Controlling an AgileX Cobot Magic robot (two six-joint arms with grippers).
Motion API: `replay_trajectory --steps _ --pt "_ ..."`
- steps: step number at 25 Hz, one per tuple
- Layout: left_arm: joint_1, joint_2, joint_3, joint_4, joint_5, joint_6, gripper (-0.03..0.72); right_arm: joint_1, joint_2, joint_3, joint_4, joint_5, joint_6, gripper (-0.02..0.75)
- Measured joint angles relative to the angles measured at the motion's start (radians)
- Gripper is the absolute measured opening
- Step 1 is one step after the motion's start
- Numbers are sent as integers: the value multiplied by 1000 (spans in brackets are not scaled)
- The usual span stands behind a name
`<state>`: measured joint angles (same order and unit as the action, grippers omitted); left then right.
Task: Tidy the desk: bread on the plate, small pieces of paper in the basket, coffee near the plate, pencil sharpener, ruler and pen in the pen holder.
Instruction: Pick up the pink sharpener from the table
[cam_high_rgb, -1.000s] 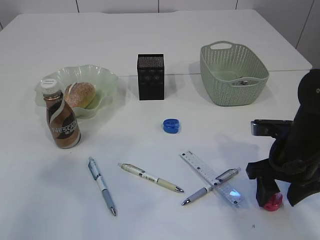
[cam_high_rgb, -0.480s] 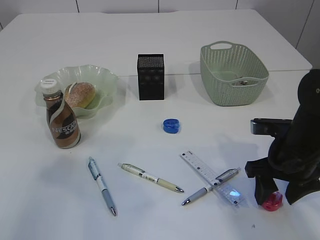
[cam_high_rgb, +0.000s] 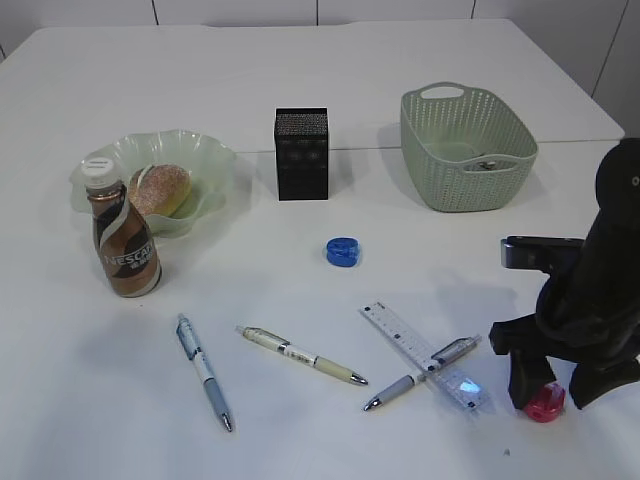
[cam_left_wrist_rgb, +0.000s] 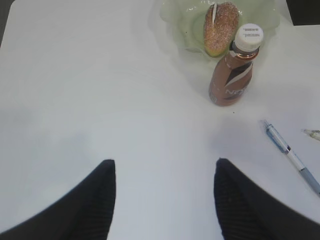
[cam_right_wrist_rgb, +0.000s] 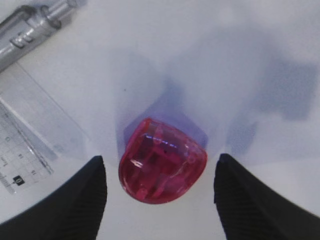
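The black pen holder (cam_high_rgb: 302, 165) shows just dark mesh inside its rim (cam_high_rgb: 301, 124), so I should expect to find it empty when I bring the red pencil sharpener over.
A red pencil sharpener (cam_right_wrist_rgb: 162, 161) lies on the table between the fingers of my right gripper (cam_right_wrist_rgb: 160, 156), which is open and straddles it without touching; the exterior view shows the sharpener (cam_high_rgb: 546, 403) under that gripper (cam_high_rgb: 545, 385). A blue sharpener (cam_high_rgb: 342, 251) sits mid-table. The clear ruler (cam_high_rgb: 420, 353) lies crossed by a grey pen (cam_high_rgb: 420, 373); two more pens (cam_high_rgb: 204, 370) (cam_high_rgb: 301, 354) lie to its left. The bread (cam_high_rgb: 160, 189) is on the green plate (cam_high_rgb: 215, 160), with the coffee bottle (cam_high_rgb: 124, 240) beside it. My left gripper (cam_left_wrist_rgb: 165, 162) is open over bare table.
The black pen holder (cam_high_rgb: 301, 153) stands behind the blue sharpener. The green basket (cam_high_rgb: 450, 175) sits at the back right with something small inside. The ruler's end (cam_right_wrist_rgb: 25, 130) and a pen (cam_right_wrist_rgb: 35, 27) lie just left of the red sharpener.
The right arm has shifted only very slightly around the red sharpener. Nothing else has moved.
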<state>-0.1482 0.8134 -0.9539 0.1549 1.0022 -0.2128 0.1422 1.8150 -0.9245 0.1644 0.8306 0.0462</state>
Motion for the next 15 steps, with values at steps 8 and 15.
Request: replay_trajectory --steps 8,15 --pt "0 0 0 0 0 0 436 0 0 0 2 -3 0 474" --pt "0 0 0 0 0 0 436 0 4 0 2 -17 0 470"
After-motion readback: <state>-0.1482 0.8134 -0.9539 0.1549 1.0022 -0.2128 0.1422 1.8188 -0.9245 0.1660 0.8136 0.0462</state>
